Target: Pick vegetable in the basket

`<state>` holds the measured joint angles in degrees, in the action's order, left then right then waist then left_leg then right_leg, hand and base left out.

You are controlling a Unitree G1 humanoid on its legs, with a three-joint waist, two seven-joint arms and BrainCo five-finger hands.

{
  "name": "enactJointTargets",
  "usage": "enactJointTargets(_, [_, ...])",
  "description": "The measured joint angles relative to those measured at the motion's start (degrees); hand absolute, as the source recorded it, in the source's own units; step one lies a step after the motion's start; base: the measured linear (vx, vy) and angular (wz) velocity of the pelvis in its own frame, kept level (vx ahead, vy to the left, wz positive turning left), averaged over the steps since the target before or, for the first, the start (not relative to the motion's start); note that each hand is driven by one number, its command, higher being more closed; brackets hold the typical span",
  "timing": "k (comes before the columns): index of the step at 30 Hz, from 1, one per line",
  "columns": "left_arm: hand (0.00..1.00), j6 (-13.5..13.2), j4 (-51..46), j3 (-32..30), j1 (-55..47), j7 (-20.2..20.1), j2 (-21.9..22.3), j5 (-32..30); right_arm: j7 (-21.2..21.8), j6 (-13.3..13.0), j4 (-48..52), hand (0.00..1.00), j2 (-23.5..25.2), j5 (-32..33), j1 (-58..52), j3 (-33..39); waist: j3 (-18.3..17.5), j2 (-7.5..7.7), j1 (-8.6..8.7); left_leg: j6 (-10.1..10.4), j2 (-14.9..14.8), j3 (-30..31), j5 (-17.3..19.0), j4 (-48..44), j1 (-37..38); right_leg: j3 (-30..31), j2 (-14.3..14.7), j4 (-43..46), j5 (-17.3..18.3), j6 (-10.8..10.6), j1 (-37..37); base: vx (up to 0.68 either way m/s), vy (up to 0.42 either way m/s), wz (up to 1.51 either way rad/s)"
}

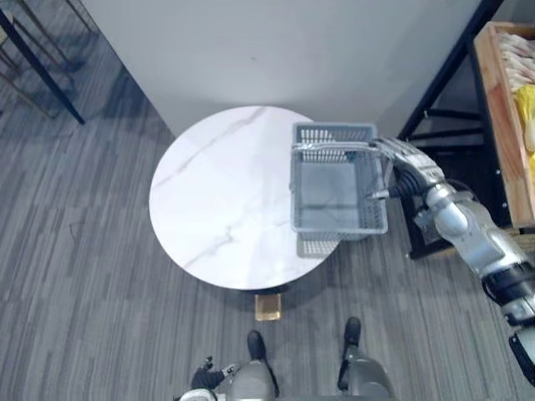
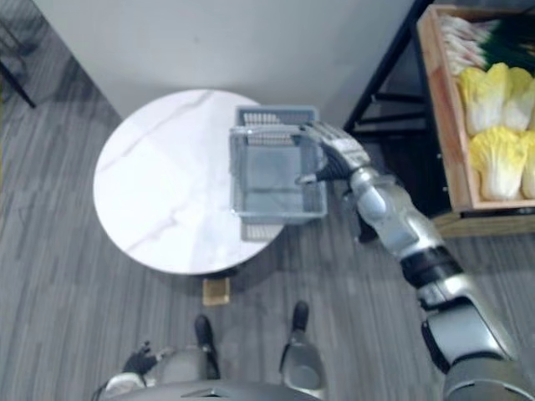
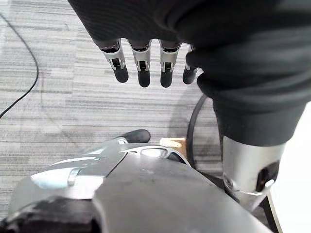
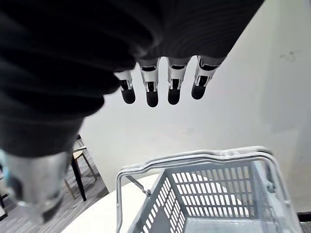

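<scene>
The metal handle's ends [image 4: 147, 192] are pinned to the side rims of the basket [image 1: 336, 185], so the basket will swing under the handle with its opening up when I carry it.
An empty grey plastic basket [image 1: 334, 134] stands on the right edge of the round white marble table [image 1: 217, 192], partly overhanging it, with its handles raised. My right hand [image 2: 334, 150] is at the basket's right rim, open. In the right wrist view its straight fingers [image 4: 150, 90] hang above the handle [image 4: 194, 158], holding nothing. Yellow-green cabbages [image 2: 493, 159] and green-topped stalks [image 2: 476, 42] lie in a wooden crate [image 2: 443, 117] at the right. My left hand [image 3: 141, 68] hangs low at my side over the floor, open.
The crate rests on a black metal rack [image 1: 435, 125] just right of the table. A grey wall [image 1: 292, 50] rises behind the table. Dark chair legs [image 1: 38, 67] stand at the far left. A small wooden block [image 1: 268, 306] lies by the table's base.
</scene>
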<state>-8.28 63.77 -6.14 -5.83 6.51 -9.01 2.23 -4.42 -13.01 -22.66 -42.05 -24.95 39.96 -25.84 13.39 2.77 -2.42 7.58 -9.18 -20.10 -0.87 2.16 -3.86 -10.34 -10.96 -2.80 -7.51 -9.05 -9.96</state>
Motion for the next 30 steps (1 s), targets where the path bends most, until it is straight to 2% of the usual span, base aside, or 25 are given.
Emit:
enactJointTargets(4, [0.00,0.0,0.0,-2.3,0.2,0.4,0.0,1.3,0.1,0.0,-5.1,0.00,0.0,0.0,6.5,-2.7,1.2,0.64,-1.10,-0.3,0.0,0.7,-0.3,0.0,-1.4,-0.3,0.0,0.0,-0.3,0.4,-0.9,0.00,-0.002,0.09])
enactJointTargets(8, [0.00,0.1,0.0,-3.3,0.3,1.4,0.0,1.7,0.2,0.6,-12.0,0.00,0.1,-0.1,12.1,-4.5,2.8,0.57,-1.56,-0.4,-0.1,2.1,-0.6,-0.1,-2.6,-0.8,0.0,-0.2,-0.3,0.4,-1.1,0.00,-0.004,0.17])
enactJointTargets(10, [0.00,0.1,0.0,-3.3,0.7,1.9,0.0,2.1,0.0,1.4,-15.8,0.00,0.3,-0.5,15.4,-4.5,3.3,0.30,-2.35,-0.6,-0.2,2.5,-0.8,-0.2,-3.9,-0.8,0.1,-0.2,-1.0,1.3,-2.1,0.00,0.000,0.07])
enactJointTargets(12, [0.00,0.0,0.0,-3.3,1.2,2.2,-0.1,2.2,-0.1,1.7,-18.4,0.00,0.4,-2.0,17.5,-4.5,4.0,0.26,-2.63,-0.6,-0.1,2.9,-0.9,-0.2,-4.1,-0.9,0.0,-0.2,-1.0,1.3,-2.1,-0.01,0.008,0.11])
enactJointTargets(22, [0.00,-1.2,-0.6,-3.2,2.4,2.7,-0.1,4.4,-0.7,3.9,-29.0,0.00,3.6,-2.2,25.4,-1.4,6.8,-0.41,-2.95,-0.8,0.0,4.6,-1.8,-0.1,-7.1,-1.9,-0.1,-0.3,-1.2,1.4,-3.9,0.00,0.003,0.07])
enactJointTargets(27, [0.00,-1.2,-0.5,-2.1,3.2,3.8,-0.1,4.4,-2.5,5.4,-32.4,0.00,4.7,-2.2,26.7,0.8,7.3,-0.78,-3.04,-0.8,0.1,4.9,-2.3,0.8,-7.2,-2.1,-0.1,-0.5,-1.2,1.3,-4.0,0.00,0.003,0.02])
enactJointTargets(30, [0.00,-1.2,-0.7,-0.8,4.6,3.9,0.2,4.4,-2.6,5.5,-32.4,0.00,5.1,-2.2,27.7,1.9,7.9,-1.86,-2.94,-1.0,-0.2,5.1,-2.4,0.7,-7.9,-1.9,0.4,-1.7,-3.6,2.3,-4.2,0.00,0.000,0.00])
